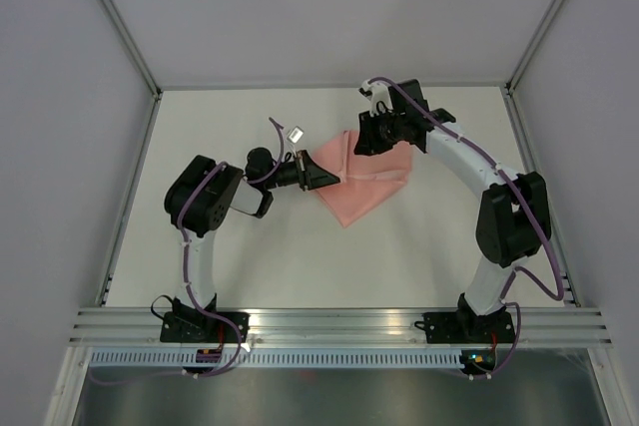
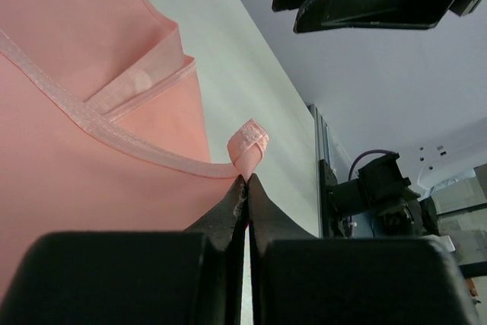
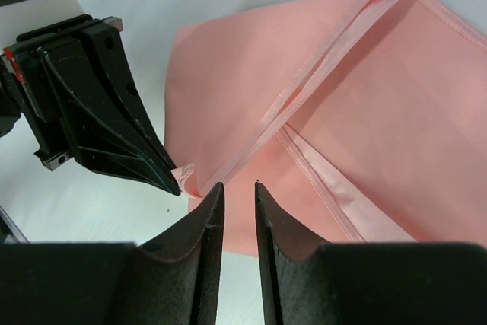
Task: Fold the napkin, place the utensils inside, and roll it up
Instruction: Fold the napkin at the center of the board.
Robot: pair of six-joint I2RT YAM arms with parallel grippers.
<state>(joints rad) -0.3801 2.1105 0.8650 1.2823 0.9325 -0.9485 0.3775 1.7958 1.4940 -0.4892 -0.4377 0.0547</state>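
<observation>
The napkin's hem corner point(image 2: 248, 145) is in my left gripper's fingers and the napkin's near corner point(image 1: 346, 217) lies clear, so I should keep going toward it and release there.
The pale pink napkin point(image 1: 364, 182) lies partly folded in the middle of the table, its hems crossing in the right wrist view point(image 3: 319, 74). My left gripper point(image 1: 332, 181) is shut on a corner of the napkin's hem, and a small loop of hem point(image 2: 249, 142) sticks out past the closed tips point(image 2: 248, 180). My right gripper point(image 3: 238, 185) hovers just over the napkin near that same corner, jaws a little apart with nothing between them. In the top view it sits over the napkin's far edge point(image 1: 367, 142). The utensils are out of view.
The small pale square by the left gripper is part of its wrist camera. Metal frame rails point(image 1: 130, 177) border the white table on both sides. The left gripper's black fingers point(image 3: 114, 127) sit close beside the right gripper's tips.
</observation>
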